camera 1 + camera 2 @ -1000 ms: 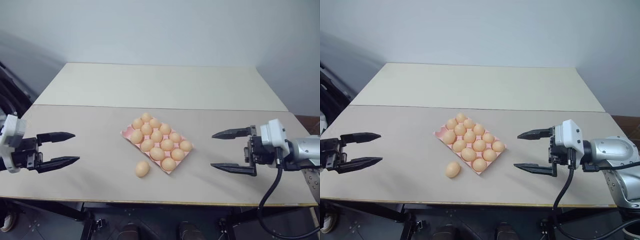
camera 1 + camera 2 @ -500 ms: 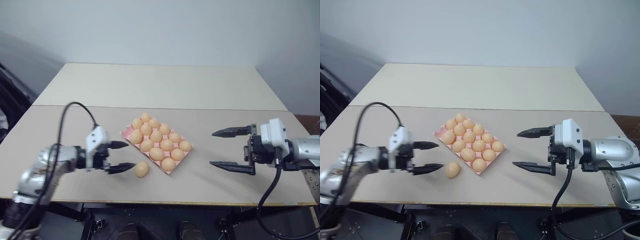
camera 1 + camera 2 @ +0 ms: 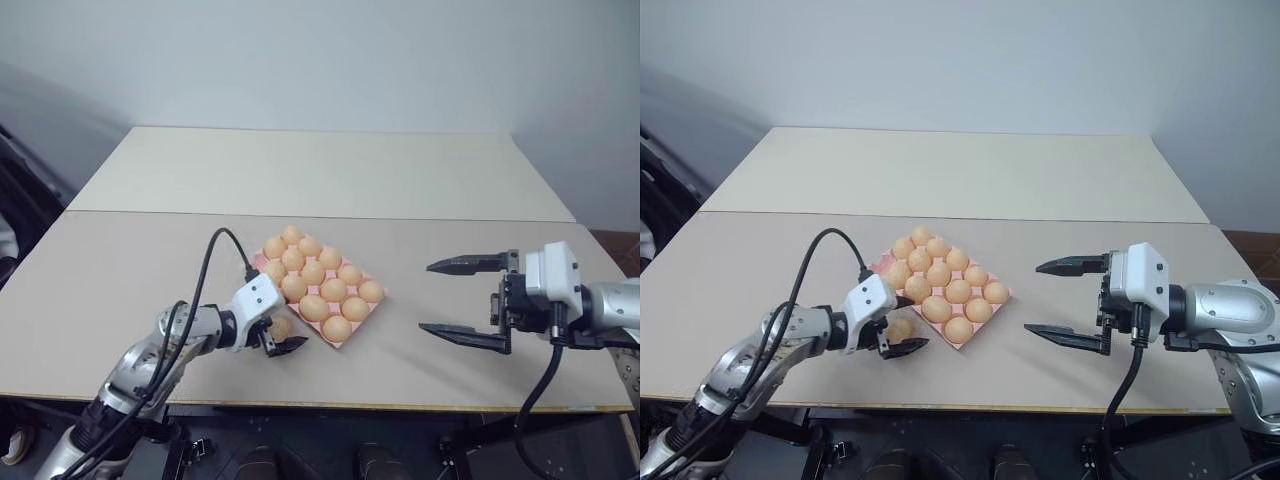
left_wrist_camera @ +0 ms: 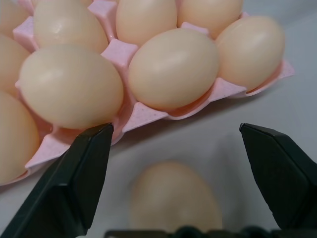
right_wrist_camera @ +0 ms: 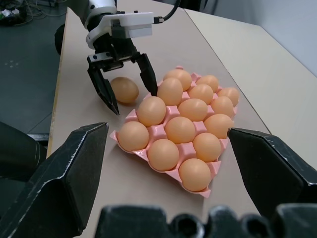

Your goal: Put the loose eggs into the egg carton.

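My left gripper should back off and come around the loose egg (image 3: 281, 328) away from the egg carton, because one of its fingers is touching the egg carton's edge (image 4: 119, 136).
One loose egg (image 3: 280, 326), tan and oval, lies on the table just in front of the near-left corner of the pink egg carton (image 3: 251, 265). Several eggs sit in the carton's cups. My left gripper (image 5: 134, 102) is open, low over the table, with one black finger on each side of the loose egg (image 4: 173, 198) and a gap to each. My right gripper (image 3: 424, 297) hangs open and empty above the table, well right of the carton, pointing toward it.
The carton sits mid-table on a beige board (image 3: 150, 250); a paler board (image 3: 320, 170) extends behind it to the wall. The table's front edge (image 3: 400, 405) runs close below both grippers. A black cable (image 3: 205, 270) loops over my left arm.
My left arm has swung in from the table's left side and dropped, so its fingers now straddle the loose egg. The right gripper has stayed in place.
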